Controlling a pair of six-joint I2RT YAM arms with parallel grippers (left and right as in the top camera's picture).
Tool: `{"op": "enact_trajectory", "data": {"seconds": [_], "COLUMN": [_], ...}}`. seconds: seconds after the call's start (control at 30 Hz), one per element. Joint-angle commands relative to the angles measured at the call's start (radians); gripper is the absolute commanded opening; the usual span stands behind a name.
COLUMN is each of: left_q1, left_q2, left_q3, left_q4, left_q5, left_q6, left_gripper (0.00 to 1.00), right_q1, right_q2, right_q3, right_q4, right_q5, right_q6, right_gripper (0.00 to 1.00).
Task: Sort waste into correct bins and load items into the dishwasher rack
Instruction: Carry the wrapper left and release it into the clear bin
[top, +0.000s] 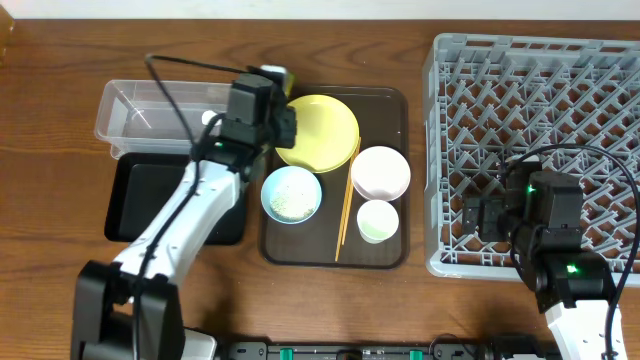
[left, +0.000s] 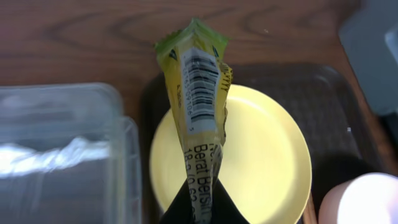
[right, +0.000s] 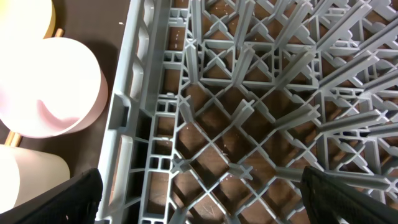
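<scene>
The snack wrapper (left: 200, 93) is free of the yellow plate, and the clear tub (top: 165, 112) is open beside it. My left gripper should keep going until it is over the tub and then let go there.
My left gripper (top: 272, 88) is shut on the yellow-green snack wrapper (left: 194, 93) and holds it up over the far left rim of the yellow plate (top: 322, 132), next to the clear tub (top: 140, 112). The black tray (top: 150, 195) lies in front of the tub. The light blue bowl (top: 291, 194) holds the rice scraps. The pinkish-white bowl (top: 380, 172), pale cup (top: 377, 221) and chopsticks (top: 344, 212) lie on the brown tray. My right gripper (right: 202, 199) is open and empty over the grey rack (top: 540, 120) just inside its left wall.
The brown serving tray (top: 392, 100) sits between the bins and the rack. The rack's upright pegs (right: 249, 93) stand under my right gripper. The pinkish-white bowl (right: 50, 87) and cup (right: 25, 180) are just outside the rack wall. A small white bit (top: 208, 118) lies in the tub.
</scene>
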Motion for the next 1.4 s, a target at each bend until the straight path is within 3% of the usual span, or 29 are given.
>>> {"op": "enact_trajectory", "data": {"seconds": [0.0,0.2,0.37,0.47,0.67,0.77,1.0,1.37], "left_q1": [0.054,0.164,0.22,0.236,0.237,0.237,0.237,0.237], "left_q2": [-0.027,-0.026,-0.026,-0.02,0.011,0.013,0.013,0.013], "left_q3": [0.008,0.008,0.008,0.008,0.008,0.008,0.008,0.008], "left_q4": [-0.018,-0.042,-0.055,-0.063,-0.054,-0.039,-0.027,-0.027], "left_q5": [-0.027,-0.03,-0.11,-0.146,-0.146,-0.146,-0.142,-0.142], "left_q6": [-0.167,-0.475,-0.61,-0.681,-0.686,-0.63,-0.504,-0.505], "left_gripper": [0.06,0.06,0.06,0.17,0.38,0.43,0.46,0.6], "right_q1": [0.01,0.01,0.01,0.01,0.01,0.01,0.01,0.01], "right_q2": [0.0,0.0,0.0,0.0,0.0,0.0,0.0,0.0], "right_q3": [0.021,0.021,0.021,0.021,0.021,0.021,0.021,0.021], "right_q4": [-0.001,-0.001,-0.001,-0.001,-0.001,-0.001,-0.001,-0.003], "right_q5": [-0.008,-0.008,-0.008,-0.009,-0.009,-0.009,-0.023,-0.023], "right_q6": [0.007,0.007,0.007,0.007,0.007,0.007,0.007,0.007], "right_gripper": [0.99,0.99,0.99,0.99,0.99,0.99,0.99,0.99]}}
